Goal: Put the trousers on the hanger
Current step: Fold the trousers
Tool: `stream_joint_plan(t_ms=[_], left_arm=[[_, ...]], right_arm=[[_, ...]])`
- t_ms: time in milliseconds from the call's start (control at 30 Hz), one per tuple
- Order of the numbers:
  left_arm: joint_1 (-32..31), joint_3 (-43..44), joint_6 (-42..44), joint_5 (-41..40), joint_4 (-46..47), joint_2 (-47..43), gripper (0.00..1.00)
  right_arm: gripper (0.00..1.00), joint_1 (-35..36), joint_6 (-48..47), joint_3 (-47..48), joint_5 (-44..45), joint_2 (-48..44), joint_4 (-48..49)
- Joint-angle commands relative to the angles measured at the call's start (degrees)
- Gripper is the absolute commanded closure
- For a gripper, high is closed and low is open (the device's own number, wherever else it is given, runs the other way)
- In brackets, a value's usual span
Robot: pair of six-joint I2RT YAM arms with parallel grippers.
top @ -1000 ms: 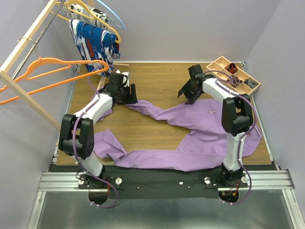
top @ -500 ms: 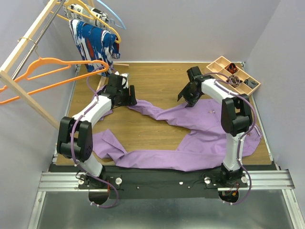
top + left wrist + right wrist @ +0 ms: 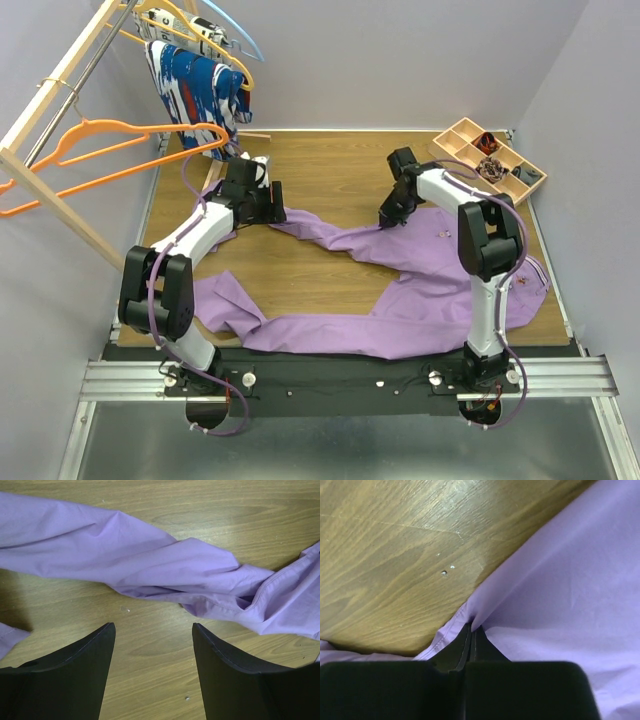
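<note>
I should pull the pinched fold towards the tray (image 3: 488, 160) with my right gripper while my left gripper stretches the trouser leg (image 3: 330, 233), because the leg lies twisted beside it.
The lilac trousers (image 3: 430, 270) lie spread on the wooden table, one leg running up towards the left arm. My right gripper (image 3: 388, 215) is down at their upper edge; in the right wrist view its jaws (image 3: 471, 627) are shut, pinching a fold of the trousers (image 3: 570, 580) at the side of the upper leg. My left gripper (image 3: 272, 205) hovers open just short of the twisted trouser leg (image 3: 150, 565), with only bare wood between its fingers (image 3: 152, 626). The bright orange hanger (image 3: 120, 150) hangs on the rack at the left, apart from both grippers.
A wooden clothes rack (image 3: 60, 190) stands along the left side, carrying a blue, white and red patterned garment (image 3: 195, 85) and paler hangers (image 3: 190, 30). A compartment tray (image 3: 490, 160) of small items sits at the back right corner.
The right gripper dropped down and to the left onto the trousers' edge and shut on the fabric. The left gripper barely moved and stayed open.
</note>
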Motion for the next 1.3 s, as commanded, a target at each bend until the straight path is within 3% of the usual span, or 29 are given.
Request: stream_joint_plan(t_ms=[0, 167, 400, 633, 867, 1067, 1267], left_arm=[[-0.17, -1.64, 3.01, 1.51, 1.22, -0.42, 0.28], [-1.49, -2.35, 5.21, 3.52, 3.51, -0.07, 0.28], [-1.76, -2.96, 1.26, 8.81, 4.65, 4.49, 0.28], [-1.85, -2.70, -1.29, 7.93, 8.69, 6.96, 0.27], [-1.85, -1.56, -5.33, 11.79, 18.78, 10.91, 0.27], [-1.67, 2.04, -10.34, 12.15, 20.65, 15.92, 0.26], [-0.88, -0.41, -17.36, 13.03, 26.97, 15.05, 0.25]], right_arm=[[0.99, 0.46, -0.78, 1.90, 1.15, -1.88, -1.73], [0.99, -0.06, -0.60, 1.29, 7.39, -10.13, -4.98], [0.99, -1.73, 0.36, -4.15, 12.76, -19.11, -7.01], [0.99, -2.00, 1.86, -8.20, 12.15, -21.05, -7.10], [0.99, -2.00, 2.38, -10.14, 11.97, -22.54, -7.01], [0.99, -2.00, 2.38, -10.40, 11.79, -23.07, -7.01], [0.99, -2.00, 2.38, -11.10, 11.88, -23.51, -7.01]])
